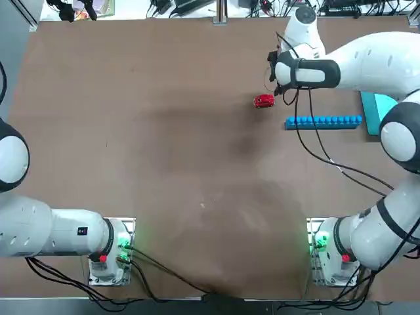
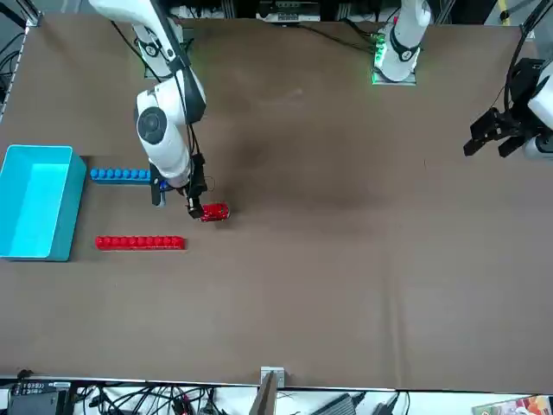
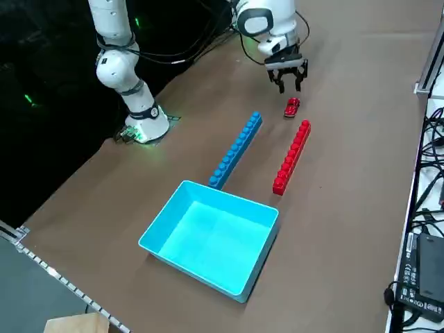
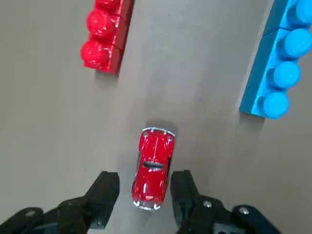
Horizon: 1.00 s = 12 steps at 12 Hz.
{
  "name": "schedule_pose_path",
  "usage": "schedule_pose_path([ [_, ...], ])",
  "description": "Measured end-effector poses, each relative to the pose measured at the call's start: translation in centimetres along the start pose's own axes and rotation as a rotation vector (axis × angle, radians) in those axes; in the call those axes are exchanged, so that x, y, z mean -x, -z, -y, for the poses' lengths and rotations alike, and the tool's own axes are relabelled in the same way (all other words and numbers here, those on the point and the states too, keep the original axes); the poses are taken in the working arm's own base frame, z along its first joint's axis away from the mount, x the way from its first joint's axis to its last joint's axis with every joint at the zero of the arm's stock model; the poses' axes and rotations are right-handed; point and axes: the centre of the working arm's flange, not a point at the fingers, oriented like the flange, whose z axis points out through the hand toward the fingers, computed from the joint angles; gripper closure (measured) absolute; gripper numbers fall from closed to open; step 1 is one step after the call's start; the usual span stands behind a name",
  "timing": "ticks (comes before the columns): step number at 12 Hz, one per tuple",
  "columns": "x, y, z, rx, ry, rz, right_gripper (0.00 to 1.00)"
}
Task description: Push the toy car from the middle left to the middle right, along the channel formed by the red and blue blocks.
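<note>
I expect the toy car to roll on ahead of my right gripper to the bin when I push it, because it is pointing down the open channel.
The toy car sits on the brown table just outside the mouth of the channel, nose toward it. The red block bar and the blue block bar lie parallel. My right gripper is open over the car's rear end, one finger on each side of it. No finger touches the car. My arm hides the red bar in the top view.
A light-blue open bin stands just beyond the far end of the two bars, near the table's right edge. The right arm's cables trail over the table by the blue bar.
</note>
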Motion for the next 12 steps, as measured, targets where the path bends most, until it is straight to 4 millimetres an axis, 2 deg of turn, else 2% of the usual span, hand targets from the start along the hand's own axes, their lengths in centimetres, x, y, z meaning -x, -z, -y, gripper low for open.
schedule_pose_path([
  [1, -0.2, -0.8, 0.0, 0.007, -0.013, -0.003, 0.33],
  [2, -0.2, -1.5, 0.0, 0.010, -0.027, -0.004, 0.37],
  [6, 0.2, -4.0, 0.0, 0.003, -0.073, -0.005, 0.39],
  [8, 0.3, -4.6, 0.0, 0.000, -0.083, -0.005, 0.40],
  [11, 0.2, -4.9, 0.0, 0.000, -0.094, -0.006, 0.49],
  [12, 0.2, -5.0, 0.0, 0.001, -0.095, -0.006, 0.49],
])
